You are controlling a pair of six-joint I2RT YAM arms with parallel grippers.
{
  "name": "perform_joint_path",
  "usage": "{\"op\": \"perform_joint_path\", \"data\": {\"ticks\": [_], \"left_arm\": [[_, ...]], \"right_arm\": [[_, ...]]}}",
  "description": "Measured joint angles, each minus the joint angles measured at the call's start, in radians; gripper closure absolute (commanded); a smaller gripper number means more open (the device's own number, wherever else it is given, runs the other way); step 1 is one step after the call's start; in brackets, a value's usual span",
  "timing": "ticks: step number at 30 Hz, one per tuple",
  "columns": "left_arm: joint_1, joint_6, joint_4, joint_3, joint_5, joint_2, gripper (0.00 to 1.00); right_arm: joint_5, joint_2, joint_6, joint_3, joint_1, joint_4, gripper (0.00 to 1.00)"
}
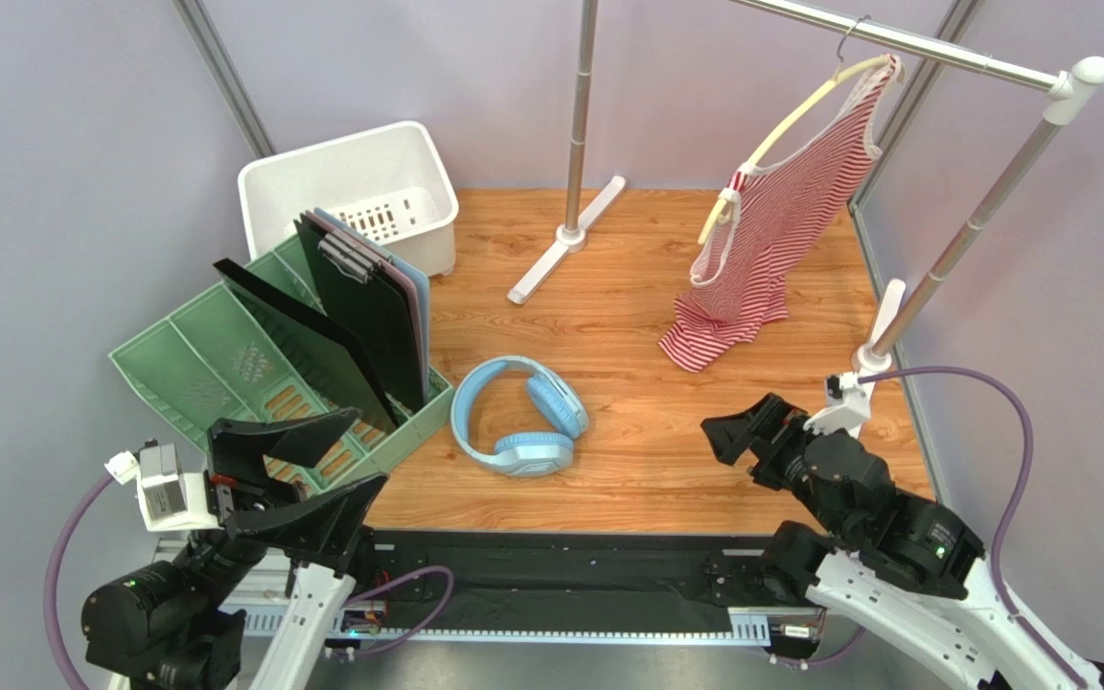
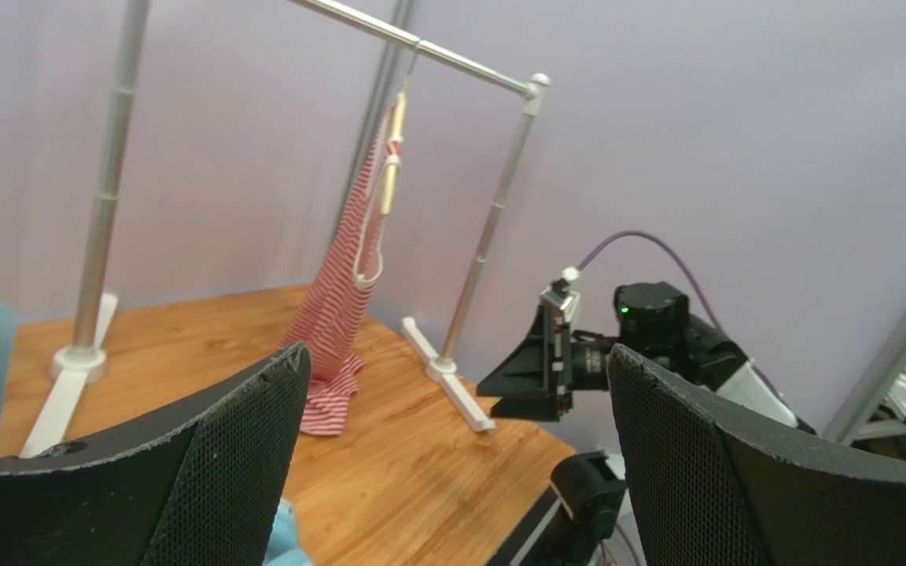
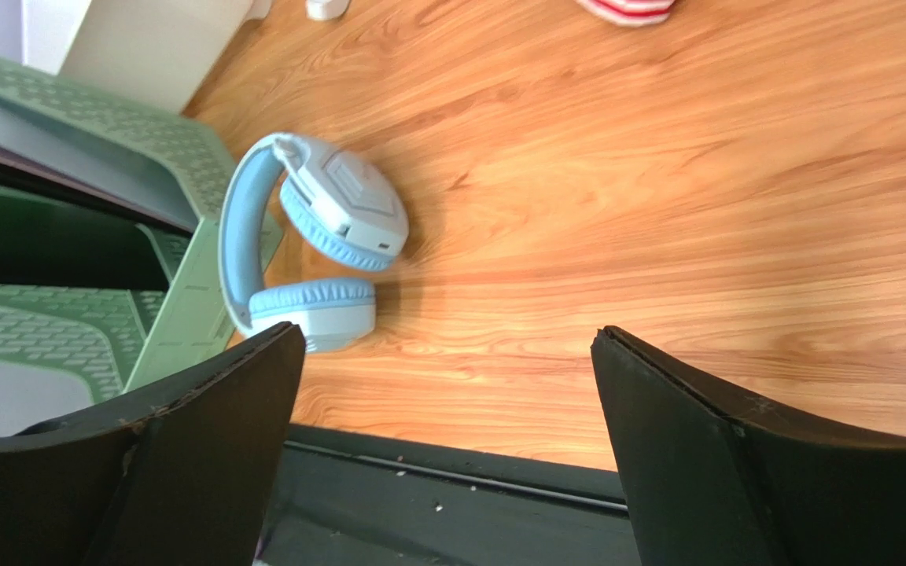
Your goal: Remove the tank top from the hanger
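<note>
The hanger's hook [image 1: 844, 39] is on the rail, a long way from my left gripper, so next my right gripper lifts the hanger off and brings the tank top nearer.
The red-and-white striped tank top [image 1: 774, 230] hangs from the cream hanger [image 1: 791, 127], which tilts down to the left. The hanger's grey hook sits on the silver rail. The top's hem rests bunched on the wooden table. In the left wrist view the tank top [image 2: 340, 307] and hanger [image 2: 390, 177] are far ahead. The hem shows at the top edge of the right wrist view [image 3: 629, 10]. My left gripper [image 1: 316, 467] [image 2: 458, 354] is open and empty at the near left. My right gripper [image 1: 748, 429] [image 3: 446, 334] is open and empty, near the table's front edge, short of the top.
The clothes rack's rail [image 1: 947, 51] spans the back right on two posts with white feet [image 1: 568, 237]. Blue headphones [image 1: 522, 417] [image 3: 304, 248] lie mid-table. A green file rack [image 1: 256, 360] with dark folders and a white basket [image 1: 356, 187] stand at the left.
</note>
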Motion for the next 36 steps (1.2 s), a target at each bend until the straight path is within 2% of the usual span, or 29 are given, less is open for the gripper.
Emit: {"op": "perform_joint_path", "data": {"ticks": [4, 10, 16, 21, 26, 33, 36], "left_arm": [[0.000, 0.031, -0.199, 0.083, -0.089, 0.002, 0.01], [-0.001, 0.109, -0.441, 0.228, -0.185, 0.027, 0.01], [-0.039, 0.195, -0.510, 0.254, -0.213, 0.048, 0.01], [-0.053, 0.266, -0.546, 0.286, -0.164, 0.220, 0.05], [-0.053, 0.323, -0.565, 0.291, -0.081, 0.393, 0.05], [-0.053, 0.393, -0.556, 0.343, 0.029, 0.403, 0.05], [-0.053, 0.415, -0.548, 0.362, 0.052, 0.402, 0.04]], "right_arm": [[0.084, 0.077, -0.039, 0.134, 0.000, -0.090, 0.00], [0.158, 0.199, -0.148, 0.337, 0.000, -0.125, 0.00], [0.285, 0.413, -0.246, 0.566, 0.000, -0.179, 0.00], [0.331, 0.625, -0.333, 0.780, -0.077, -0.182, 0.00], [0.174, 0.761, -0.406, 0.917, -0.335, -0.122, 0.00], [-0.217, 0.904, -0.405, 1.069, -0.685, -0.008, 0.06], [-0.360, 0.948, -0.368, 1.075, -0.784, 0.061, 0.13]]}}
